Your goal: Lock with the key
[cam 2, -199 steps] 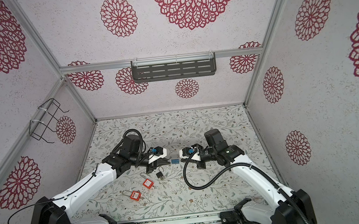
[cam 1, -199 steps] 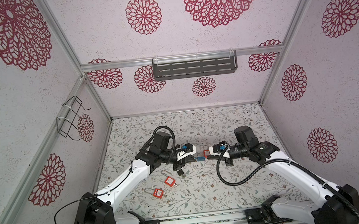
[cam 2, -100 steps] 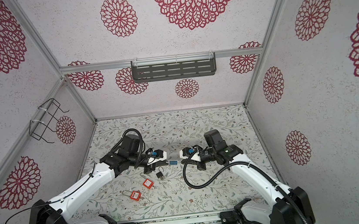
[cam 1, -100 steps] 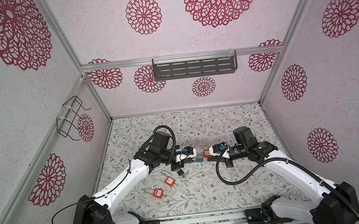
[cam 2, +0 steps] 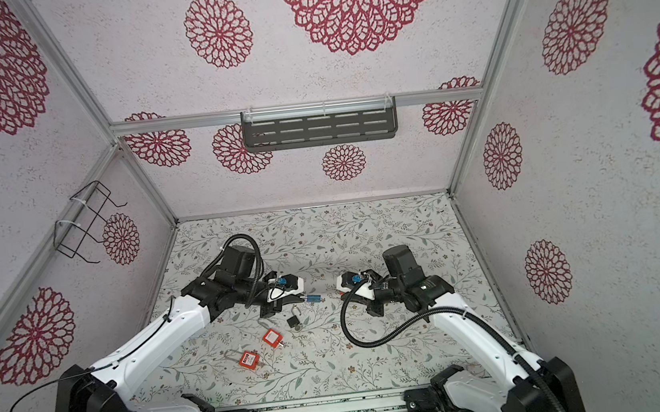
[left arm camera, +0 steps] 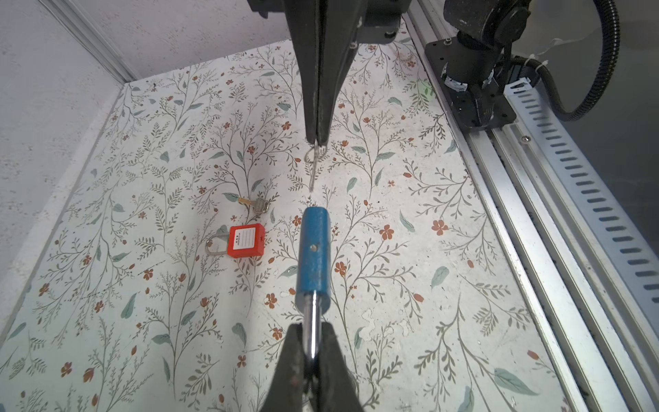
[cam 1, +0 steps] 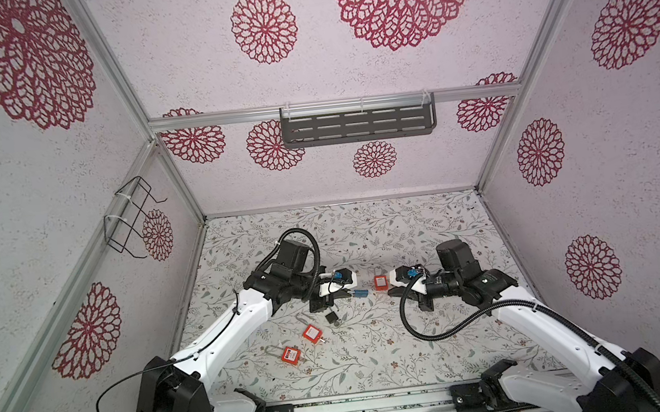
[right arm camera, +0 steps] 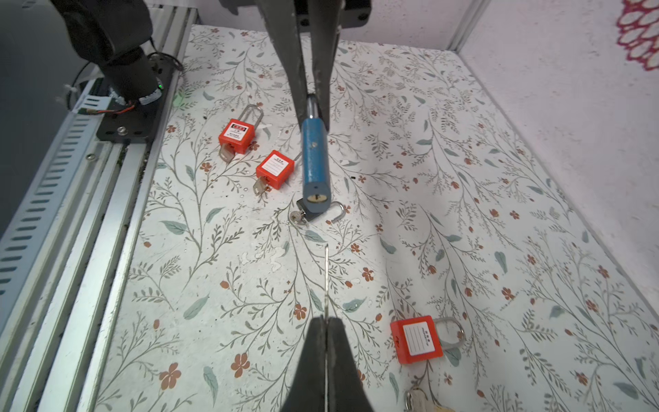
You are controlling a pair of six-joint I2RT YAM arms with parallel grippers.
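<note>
The key is clear of the blue padlock's keyhole [right arm camera: 317, 197], so my left gripper will next lower the padlock and let it go on the open flowered surface [cam 1: 379, 316].
A blue padlock [left arm camera: 313, 249] hangs in the air, and my left gripper [left arm camera: 313, 331] is shut on its silver shackle. Its keyhole end [right arm camera: 316, 197] faces my right gripper [right arm camera: 326, 319], which is shut on a thin silver key [right arm camera: 326, 281]. The key tip points at the lock, lined up with it, with a short gap between them. In both top views the blue padlock [cam 1: 360, 293] [cam 2: 314, 298] sits between the left gripper [cam 1: 348, 293] and the right gripper [cam 1: 389, 290] above the middle of the floor.
Two red padlocks [cam 1: 311, 333] [cam 1: 290, 354] and a black padlock [cam 1: 333, 317] with an open shackle lie on the flowered floor below the left gripper. Another red padlock [right arm camera: 416, 344] lies under the right gripper, with keys [right arm camera: 420, 399] beside it. A metal rail [right arm camera: 71, 199] runs along the front.
The left gripper has shifted slightly with the blue padlock. Both grips are the same, and the gap between key and lock has widened.
</note>
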